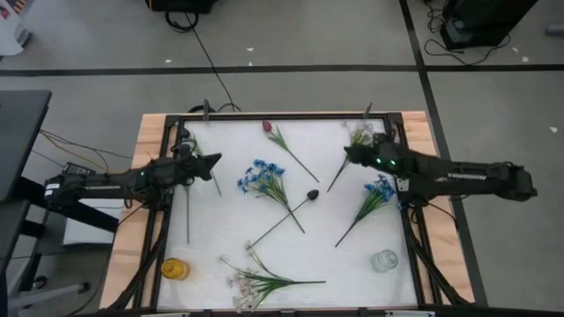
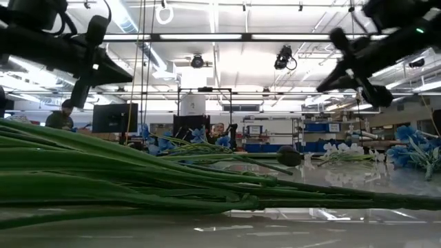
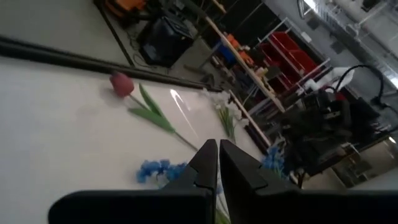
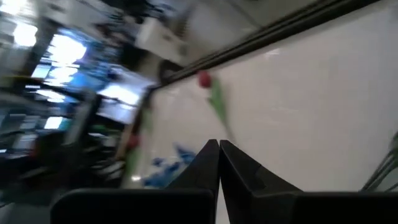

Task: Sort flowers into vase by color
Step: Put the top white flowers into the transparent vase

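Note:
The stems of the white spray narrow together into a shared stalk (image 1: 337, 176). I expect the whole spray (image 1: 359, 137) to come up as one and stay fanned out when I lift it.
Flowers lie flat on the white table: a red tulip bud (image 1: 267, 127) at the far middle, a blue bunch (image 1: 262, 176) at the centre, a blackish bud (image 1: 311, 195), a white spray (image 1: 359, 134) at the far right, a second blue bunch (image 1: 381, 188) at the right, and a pale spray (image 1: 247, 282) near the front edge. My left gripper (image 1: 214, 159) hangs shut above the table's left part, left of the central blue bunch (image 3: 155, 169). My right gripper (image 1: 349, 151) hangs shut above the far right, beside the white spray. Neither holds anything.
A yellow vase (image 1: 174, 269) stands at the near left corner and a clear glass vase (image 1: 384, 261) at the near right. A red flower on a green stem (image 1: 187, 211) lies along the left side. A dark frame (image 1: 282, 115) rims the table.

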